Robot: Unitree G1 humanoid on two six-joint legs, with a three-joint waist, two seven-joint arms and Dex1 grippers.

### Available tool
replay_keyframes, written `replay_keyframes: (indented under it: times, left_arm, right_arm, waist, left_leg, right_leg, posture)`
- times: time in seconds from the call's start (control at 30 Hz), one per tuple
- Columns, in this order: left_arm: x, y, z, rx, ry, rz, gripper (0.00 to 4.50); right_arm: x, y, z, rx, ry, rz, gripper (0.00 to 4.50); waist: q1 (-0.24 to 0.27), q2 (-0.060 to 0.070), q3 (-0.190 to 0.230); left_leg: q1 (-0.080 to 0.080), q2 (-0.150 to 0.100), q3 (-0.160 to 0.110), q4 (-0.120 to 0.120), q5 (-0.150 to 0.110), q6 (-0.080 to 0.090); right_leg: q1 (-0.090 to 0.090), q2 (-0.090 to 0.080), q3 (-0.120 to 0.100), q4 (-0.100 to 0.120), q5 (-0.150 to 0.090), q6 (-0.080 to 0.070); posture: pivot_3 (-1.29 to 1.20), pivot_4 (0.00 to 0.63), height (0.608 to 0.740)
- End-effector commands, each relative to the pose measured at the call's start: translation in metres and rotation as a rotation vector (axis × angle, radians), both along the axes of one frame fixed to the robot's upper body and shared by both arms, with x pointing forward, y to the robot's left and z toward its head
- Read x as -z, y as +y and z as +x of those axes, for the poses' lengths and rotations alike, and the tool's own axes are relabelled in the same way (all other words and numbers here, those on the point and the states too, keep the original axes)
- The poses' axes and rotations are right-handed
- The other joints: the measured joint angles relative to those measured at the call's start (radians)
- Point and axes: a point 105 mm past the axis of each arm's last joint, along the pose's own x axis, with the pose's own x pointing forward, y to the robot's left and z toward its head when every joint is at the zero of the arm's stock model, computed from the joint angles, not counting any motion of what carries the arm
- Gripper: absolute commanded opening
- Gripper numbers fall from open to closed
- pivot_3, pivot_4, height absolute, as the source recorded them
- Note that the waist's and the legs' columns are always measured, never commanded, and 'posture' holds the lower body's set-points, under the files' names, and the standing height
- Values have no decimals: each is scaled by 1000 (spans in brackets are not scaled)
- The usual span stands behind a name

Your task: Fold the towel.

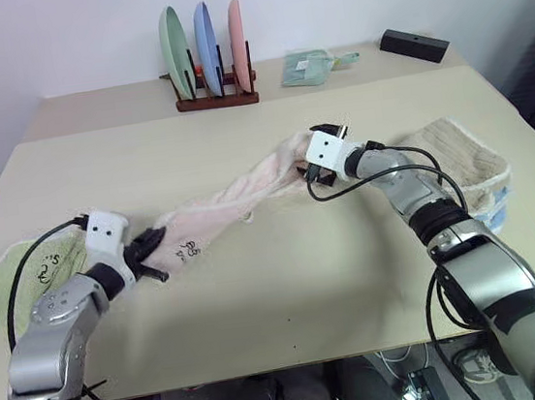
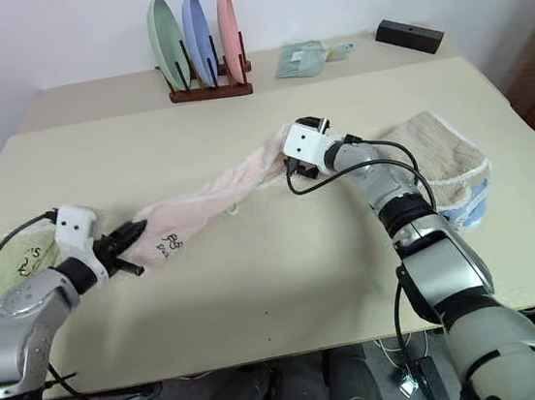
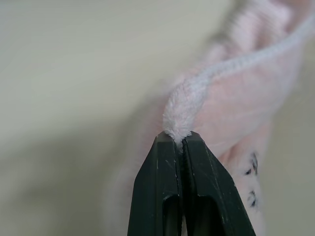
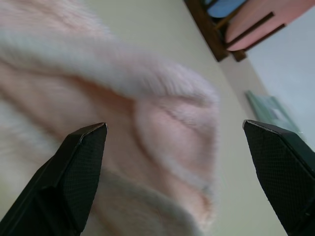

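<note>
I see the towel twisted and its bunched end loose. My left gripper should stay on the towel's hem while my right gripper pinches that bunched end and pulls it closer.
The pale pink towel lies pulled out in a long twisted strip across the middle of the table, with a small dark embroidered mark near its left end. My left gripper is shut on the hem at that left end, low over the table. My right gripper is open wide at the towel's bunched right end, which sits between the two spread fingers without being pinched.
A light green towel lies under my left arm at the table's left edge. A beige towel lies folded at the right. At the back stand a plate rack, a small green dustpan and a black box.
</note>
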Motion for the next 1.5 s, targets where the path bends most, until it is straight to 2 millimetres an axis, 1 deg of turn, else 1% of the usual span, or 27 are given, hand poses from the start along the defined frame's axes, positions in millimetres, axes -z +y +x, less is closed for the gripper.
replay_keyframes:
  times: [0.03, 0.13, 0.2, 0.33, 0.4, 0.77, 0.87, 0.93, 1.03, 1.07, 1.1, 1.27, 1.33, 1.4, 1.47, 1.5]
  left_arm:
    - [-10, 17, 5, -87, -52, 29, 29]
    - [-6, 23, 6, -119, -38, 49, 29]
    - [-6, 23, 6, -118, -39, 46, 29]
    - [-5, 19, 5, -104, -37, 42, 29]
    - [-4, 17, 5, -99, -35, 39, 29]
    - [8, -16, -11, 51, 5, 23, 29]
    - [8, -19, -13, 60, 4, 23, 0]
    - [7, -20, -16, 60, 1, 19, 0]
    - [4, -20, -19, 56, -3, 16, 0]
    - [4, -21, -20, 55, -4, 16, 0]
    - [3, -21, -21, 55, -6, 16, 0]
    - [-1, -23, -22, 50, -16, 9, 0]
    - [-8, -25, -22, 70, -39, -14, 0]
    - [-14, -26, -24, 97, -56, -23, 0]
    - [-17, -22, -24, 93, -60, -27, 0]
    - [-17, -20, -23, 84, -56, -26, 0]
  right_arm:
    - [-18, 6, 7, -1, -89, -30, 4500]
    - [-23, 7, 9, 5, -102, -23, 4500]
    - [-23, 7, 10, 5, -106, -31, 4500]
    - [-11, 16, 8, -45, -77, -126, 4500]
    - [-8, 17, 9, -48, -89, -172, 4500]
    - [-13, 26, 18, -10, -161, -353, 4500]
    - [-12, 28, 19, -1, -163, -375, 3639]
    - [-10, 27, 20, 11, -169, -391, 2676]
    - [-11, 23, 22, 40, -182, -392, 1028]
    - [-12, 22, 22, 46, -185, -392, 594]
    - [-12, 21, 22, 53, -190, -390, 64]
    - [-15, 17, 23, 76, -195, -348, 64]
    - [-14, 15, 22, 68, -188, -330, 64]
    - [-11, 9, 20, 62, -152, -277, 64]
    - [-4, 4, 17, 52, -93, -236, 64]
    - [1, 4, 14, 26, -34, -200, 294]
  waist:
    - [-3, 0, 0]
    - [-9, 0, 0]
    - [-17, 0, 0]
    - [-23, 0, 0]
    - [-25, 0, 0]
    - [-25, 0, 0]
    - [-25, 0, 0]
    - [-25, 1, 0]
    - [-25, 1, 0]
    - [-25, 1, 0]
    - [-25, 1, 0]
    - [-25, 1, 0]
    - [-25, 1, 0]
    - [-25, 1, 0]
    - [-25, 1, 0]
    - [-25, 1, 0]
  left_leg:
    - [0, 0, 0, 0, 0, 0]
    - [0, 0, 0, 0, 0, 0]
    - [0, 0, 0, 0, 0, 0]
    - [0, 0, 0, 0, 0, 0]
    - [0, 0, 0, 0, 0, 0]
    - [0, 0, 0, 0, 0, -1]
    - [0, 1, 0, 0, 0, -1]
    - [0, 1, 0, 0, 0, -1]
    - [0, 1, 0, 0, -1, -2]
    - [0, 1, 0, 0, -1, -2]
    - [0, 1, 0, 0, -1, -2]
    - [0, 1, 0, 0, -1, -2]
    - [0, 1, 0, 0, -1, -2]
    - [0, 1, 0, 0, -1, -2]
    - [0, 1, 0, 0, -1, -2]
    - [0, 1, 0, 0, -1, -2]
  right_leg:
    - [0, 0, 0, 0, 0, 0]
    - [0, 0, 0, 0, 0, 0]
    - [0, 0, 0, 0, 0, 0]
    - [0, 0, 0, 0, 0, 0]
    - [-1, 1, 0, 1, 0, 0]
    - [-1, 3, 2, 1, 0, 0]
    - [-1, 3, 2, 1, 0, 0]
    - [-1, 4, 2, 1, 0, 0]
    - [-1, 4, 3, 1, 0, 0]
    - [-1, 4, 3, 1, 0, 0]
    - [-1, 4, 3, 1, 0, 0]
    - [-1, 5, 3, 1, 0, 0]
    - [-2, 5, 3, 1, 0, 0]
    - [-2, 5, 3, 1, 0, 0]
    - [-1, 5, 3, 1, 0, 0]
    - [-1, 5, 3, 1, 0, 0]
  posture:
    - [0, 150, 740]
    - [0, 150, 740]
    - [0, 150, 740]
    - [0, 150, 740]
    - [0, 150, 740]
    - [0, 150, 740]
    - [0, 150, 740]
    - [0, 150, 740]
    - [0, 150, 740]
    - [0, 150, 740]
    - [0, 150, 740]
    - [0, 150, 740]
    - [0, 150, 740]
    - [0, 150, 740]
    - [0, 150, 740]
    - [0, 150, 740]
